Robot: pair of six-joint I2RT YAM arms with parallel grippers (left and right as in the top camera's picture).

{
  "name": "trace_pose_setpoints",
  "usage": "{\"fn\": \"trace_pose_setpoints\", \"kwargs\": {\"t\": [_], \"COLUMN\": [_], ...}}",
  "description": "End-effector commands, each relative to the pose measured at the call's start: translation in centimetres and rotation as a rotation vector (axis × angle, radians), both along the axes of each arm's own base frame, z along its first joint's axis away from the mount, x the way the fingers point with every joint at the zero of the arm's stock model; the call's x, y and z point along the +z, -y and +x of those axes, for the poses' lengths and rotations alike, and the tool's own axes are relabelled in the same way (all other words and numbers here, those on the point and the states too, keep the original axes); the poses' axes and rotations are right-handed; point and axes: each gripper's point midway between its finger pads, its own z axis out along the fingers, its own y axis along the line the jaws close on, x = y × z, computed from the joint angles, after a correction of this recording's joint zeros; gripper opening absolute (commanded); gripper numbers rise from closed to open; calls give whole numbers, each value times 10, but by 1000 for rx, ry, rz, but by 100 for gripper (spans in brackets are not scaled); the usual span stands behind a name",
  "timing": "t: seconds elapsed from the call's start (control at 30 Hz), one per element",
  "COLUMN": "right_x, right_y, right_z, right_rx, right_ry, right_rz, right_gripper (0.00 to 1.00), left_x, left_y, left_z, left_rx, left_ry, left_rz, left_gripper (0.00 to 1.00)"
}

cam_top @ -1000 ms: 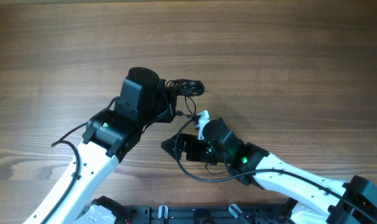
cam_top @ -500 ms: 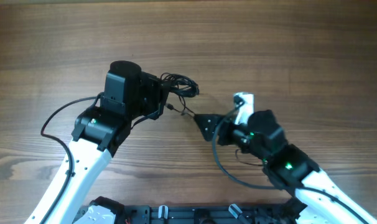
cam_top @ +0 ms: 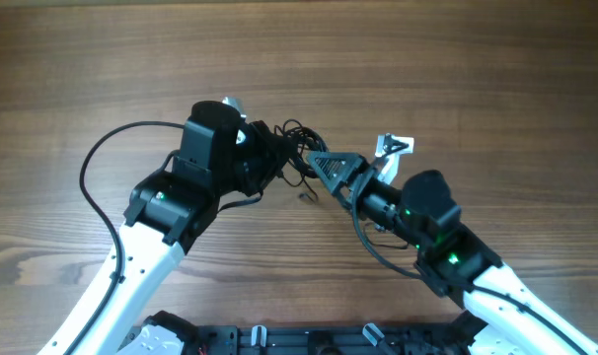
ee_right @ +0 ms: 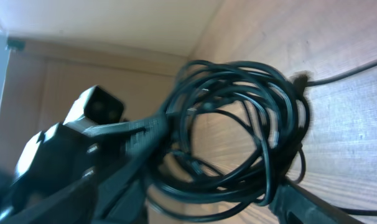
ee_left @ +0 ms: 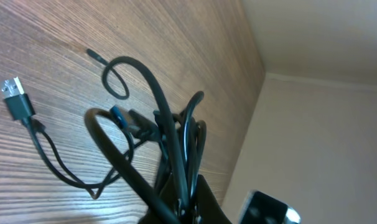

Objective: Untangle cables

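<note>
My right gripper needs to hold the bundle (ee_right: 295,118) as my left gripper opens and grabs one loose cable, because my left gripper is pinching several strands together (ee_left: 183,138).
The cables (cam_top: 297,143) are one knotted bundle of thin black wires at the table's middle, between my two grippers. My left gripper (cam_top: 269,158) is shut on the bundle; in the left wrist view the wires (ee_left: 170,130) rise out of the closed jaws (ee_left: 187,208), and a plug end (ee_left: 17,102) trails onto the wood. My right gripper (cam_top: 326,163) is at the bundle's right side. In the right wrist view its fingers (ee_right: 219,186) are spread apart, with the coil (ee_right: 238,130) looped between them. A small loose end (cam_top: 304,194) lies just below the bundle.
The wooden table (cam_top: 477,79) stretches all round. The left arm's thicker black cable (cam_top: 97,182) arcs out to the left. The right wrist's white camera module (cam_top: 393,145) sticks up behind its gripper. A black rail (cam_top: 279,340) runs along the front edge.
My right gripper has swung up and right, from below the bundle to right against it. My left gripper has turned and shifted slightly right, still holding the bundle.
</note>
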Motion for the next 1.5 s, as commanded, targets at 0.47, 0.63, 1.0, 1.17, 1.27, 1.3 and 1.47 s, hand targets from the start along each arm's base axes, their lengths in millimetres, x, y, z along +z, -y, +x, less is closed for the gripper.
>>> {"fn": "trace_pose_setpoints", "kwargs": {"t": [0.47, 0.63, 1.0, 1.17, 1.27, 1.3, 1.47], "right_x": [-25, -8, 28, 41, 39, 39, 30], "right_y": [-12, 7, 46, 40, 36, 36, 34], "right_z": [25, 34, 36, 4, -7, -8, -6], "right_rx": [-1, 3, 180, 415, 492, 502, 521], "right_ry": [-119, -27, 287, 567, 633, 643, 697], "right_rz": [79, 71, 23, -44, -58, -60, -95], "right_gripper": [5, 5, 5, 5, 5, 4, 5], "left_x": [-26, -43, -52, -49, -45, -42, -15], "left_y": [-23, -41, -55, -72, -82, -81, -69], "left_z": [-17, -27, -31, -18, -7, -4, 16], "left_rx": [107, 155, 189, 256, 254, 220, -68], "left_ry": [-128, -191, -238, -233, -185, -147, 142], "left_rz": [117, 211, 244, 225, 235, 245, 288], "left_gripper": [59, 89, 100, 100, 100, 100, 100]}}
